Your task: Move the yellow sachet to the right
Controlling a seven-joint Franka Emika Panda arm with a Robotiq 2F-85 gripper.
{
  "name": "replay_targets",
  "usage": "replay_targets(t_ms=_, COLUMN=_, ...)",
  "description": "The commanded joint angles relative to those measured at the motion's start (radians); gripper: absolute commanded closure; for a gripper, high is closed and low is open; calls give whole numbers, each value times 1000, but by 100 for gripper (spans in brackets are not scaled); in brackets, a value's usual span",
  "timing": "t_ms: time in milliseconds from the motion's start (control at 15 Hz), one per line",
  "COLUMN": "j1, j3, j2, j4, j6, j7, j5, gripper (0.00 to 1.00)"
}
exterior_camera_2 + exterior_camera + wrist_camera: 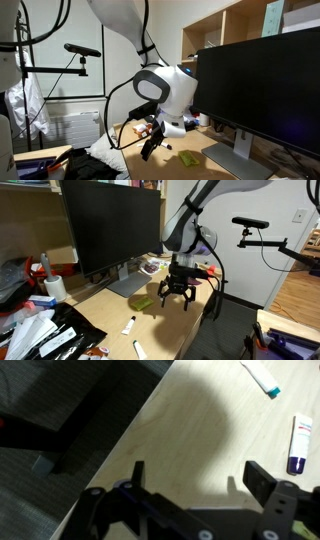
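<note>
I should swing back toward the monitor base and turn above the sachet [140, 304] before I go down, because my gripper hangs slanted near the desk's edge [194, 330], away from the yellow sachet.
The yellow sachet [141, 304] lies flat on the wooden desk, in front of the monitor base; it also shows in an exterior view [189, 157] as a small yellow-green packet. My gripper [175, 299] hangs above the desk near its edge, to one side of the sachet and apart from it. Its fingers are spread and hold nothing. In the wrist view the two dark fingers [200, 478] frame bare desk wood, and a bit of the sachet shows at the bottom right corner there.
A large black monitor [112, 225] on a grey base [131, 280] stands behind the sachet. Two white tubes [130, 326] lie near the desk front, also in the wrist view [262, 378]. Clutter and a paper roll [55, 287] fill one end. The desk edge [120, 455] drops to dark floor.
</note>
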Motion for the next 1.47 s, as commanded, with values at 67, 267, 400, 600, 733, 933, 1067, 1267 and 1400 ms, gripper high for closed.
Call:
replay_targets(t_ms=67, j1=0, j3=0, j2=0, j4=1, j6=1, j7=2, j5=-2, gripper=0)
replay_targets(t_ms=267, j1=-2, j3=52, j2=-14, j4=-38, j6=233, j7=-97, j5=203, gripper=0)
replay_targets(t_ms=400, j1=11, j3=97, j2=-13, j4=-32, j6=346, j7=-161, j5=357, gripper=0)
replay_targets(t_ms=600, j1=23, j3=190, j2=12, j4=-16, j6=561, j7=-296, j5=609, gripper=0)
replay_targets(t_ms=733, j1=39, j3=241, j2=34, j4=13, j6=701, j7=-378, j5=755, gripper=0)
replay_targets(t_ms=933, j1=64, j3=282, j2=73, j4=56, j6=846, j7=-411, j5=863, gripper=0)
replay_targets(t_ms=1067, j1=95, j3=272, j2=126, j4=62, j6=907, j7=-334, j5=828, gripper=0)
replay_targets(t_ms=1267, j1=118, j3=244, j2=208, j4=84, j6=958, j7=-252, j5=821, gripper=0)
replay_targets(t_ms=1400, j1=105, j3=249, j2=236, j4=125, j6=955, j7=-219, j5=842, gripper=0)
